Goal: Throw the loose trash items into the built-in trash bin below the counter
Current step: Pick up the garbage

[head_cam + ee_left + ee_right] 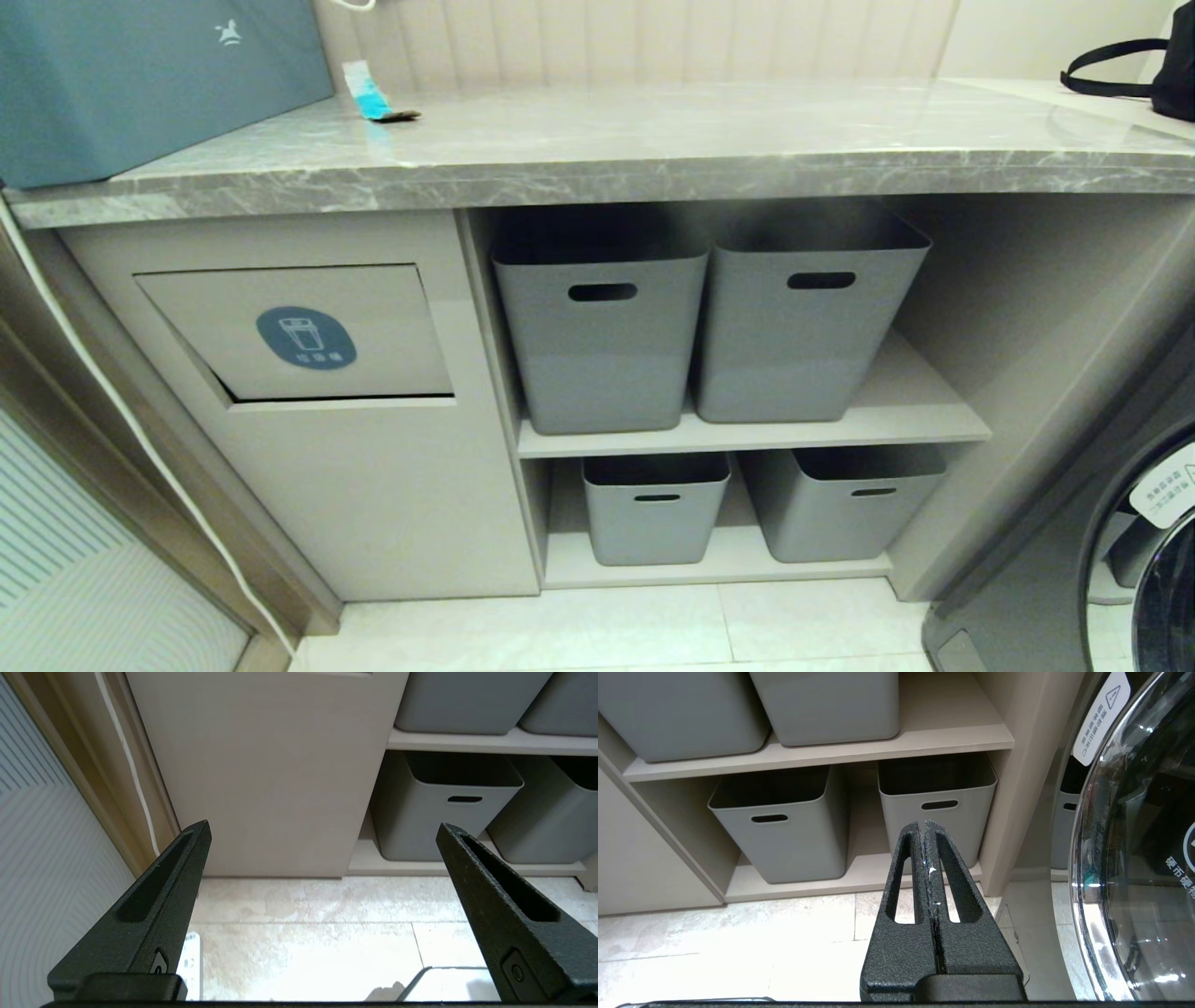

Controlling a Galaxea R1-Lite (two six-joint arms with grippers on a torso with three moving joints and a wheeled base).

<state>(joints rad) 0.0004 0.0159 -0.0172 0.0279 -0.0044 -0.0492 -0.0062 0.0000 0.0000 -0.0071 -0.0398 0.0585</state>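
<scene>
Next, my left gripper goes up above the counter's edge first and then reaches over to the turquoise-and-white wrapper (372, 99), because the gripper is hanging low in front of the cabinet base (274, 845), below that edge.
A turquoise-and-white wrapper piece (376, 95) with a torn brown end lies on the grey marble counter (653, 149), at its far left beside a blue box. Below the counter sits the built-in trash bin (308, 331), a beige flap with a blue oval label and a dark slot along its lower edge. Neither arm shows in the head view. My left gripper (322, 830) hangs low before the cabinet base, open and empty, above the pale floor tiles. My right gripper (923, 823) is shut with nothing between its fingers, facing the lower shelf.
Several grey tubs (597, 327) with slot handles fill two shelves right of the bin. A long blue box (140, 84) with a white horse logo stands on the counter's left end. A washing machine door (1158, 551) is at the right. A black bag (1167, 65) lies far right.
</scene>
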